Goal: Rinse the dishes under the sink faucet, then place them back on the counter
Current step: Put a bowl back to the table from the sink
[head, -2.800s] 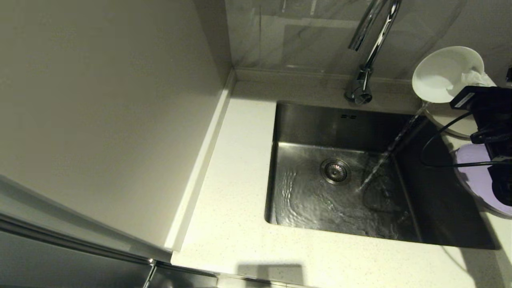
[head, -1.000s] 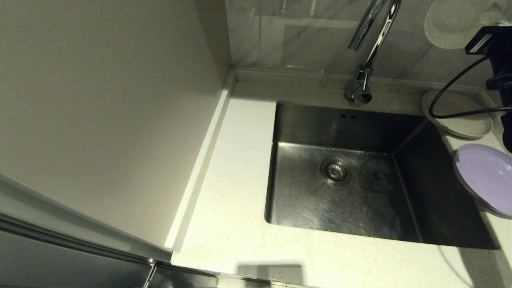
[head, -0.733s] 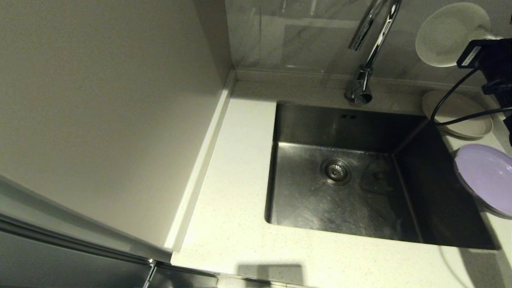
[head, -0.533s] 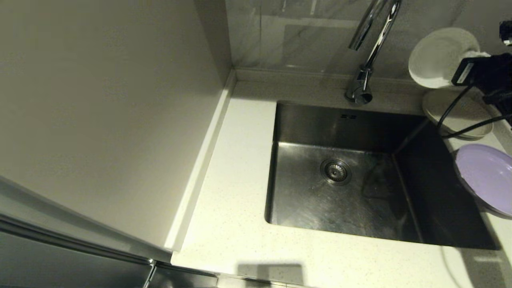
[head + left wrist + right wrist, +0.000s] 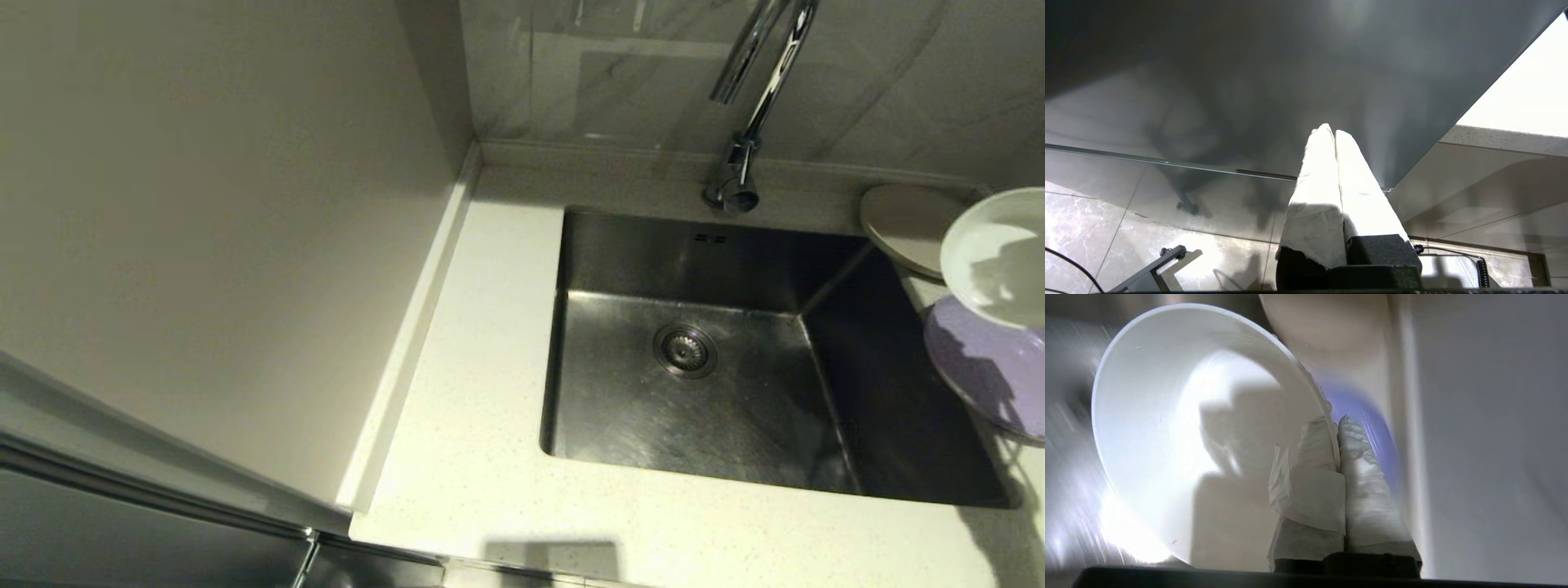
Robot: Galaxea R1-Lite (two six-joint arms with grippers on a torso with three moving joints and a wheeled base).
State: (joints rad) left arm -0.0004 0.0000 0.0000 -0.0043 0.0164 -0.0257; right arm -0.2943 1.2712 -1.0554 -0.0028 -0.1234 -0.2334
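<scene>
The robot's right hand should put the white bowl down on the free counter (image 5: 1026, 492) by the sink's front corner, because the lavender plate (image 5: 987, 380) takes up the counter under the bowl.
The small white bowl (image 5: 998, 256) hangs at the head view's right edge, above the lavender plate (image 5: 980, 371) and in front of the beige plate (image 5: 898, 220). My right gripper (image 5: 1336, 424) is shut on the white bowl (image 5: 1180, 428), its wrapped fingers pinching the rim; the lavender plate (image 5: 1361, 420) shows behind them. The right arm itself is out of the head view. The steel sink (image 5: 620, 253) lies empty with its drain (image 5: 684, 349), and no water runs from the chrome faucet (image 5: 747, 114). My left gripper (image 5: 1331, 132) is shut on nothing, parked low away from the counter (image 5: 490, 392).
A tall pale cabinet side (image 5: 212, 229) fills the head view's left. The counter's raised back edge (image 5: 604, 155) runs behind the sink under a marbled wall. The left wrist view shows a dark cabinet face (image 5: 1249, 73) and a tiled floor (image 5: 1118, 212).
The right arm has swung the white bowl from high by the wall down and rightward over the plates, and has left the head view. Water stood in the sink before; now it has drained.
</scene>
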